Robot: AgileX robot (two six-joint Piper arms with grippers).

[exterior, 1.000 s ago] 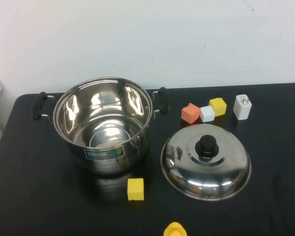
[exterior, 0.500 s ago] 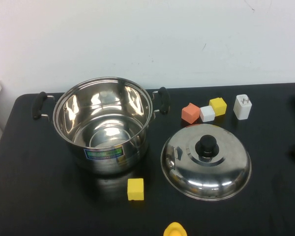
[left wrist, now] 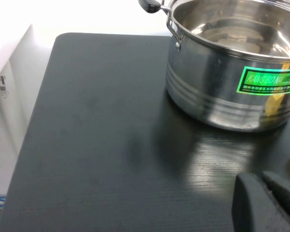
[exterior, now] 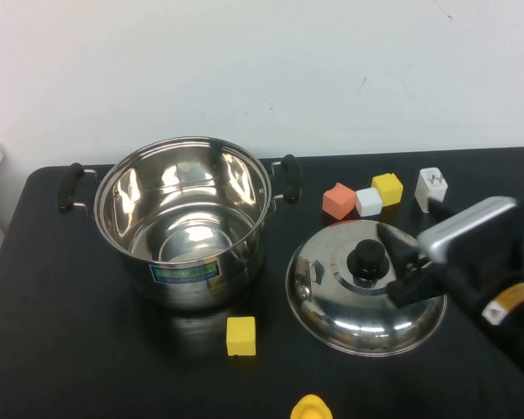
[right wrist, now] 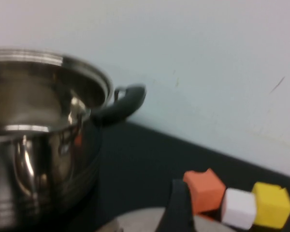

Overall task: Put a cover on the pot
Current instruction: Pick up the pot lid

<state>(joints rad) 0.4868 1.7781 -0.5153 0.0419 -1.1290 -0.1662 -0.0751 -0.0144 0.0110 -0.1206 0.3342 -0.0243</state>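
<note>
I expect the lid to settle evenly inside the pot's rim when I lower it, because the domed steel lid's round edge (exterior: 327,305) is a close match for the pot's opening (exterior: 185,199).
The pot (exterior: 183,218) stands open and empty at the left of the black table (exterior: 61,332); it also shows in the left wrist view (left wrist: 222,82) and the right wrist view (right wrist: 38,135). The domed steel lid (exterior: 336,305) with a black knob (exterior: 367,260) lies flat on the table to the pot's right. My right gripper (exterior: 395,264) is open over the lid, just right of the knob and holding nothing; one dark finger (right wrist: 181,208) shows in the right wrist view. My left gripper (left wrist: 260,178) is shut and empty, low over the table in front of the pot, out of the high view.
An orange cube (exterior: 338,200), a white cube (exterior: 368,202), a yellow cube (exterior: 387,188) and a white plug (exterior: 430,188) sit behind the lid. A yellow cube (exterior: 240,336) lies in front of the pot, and a yellow object (exterior: 310,408) at the front edge.
My right arm has come in from the right edge and now reaches over the lid to beside its knob. The pot, lid and cubes have not moved.
</note>
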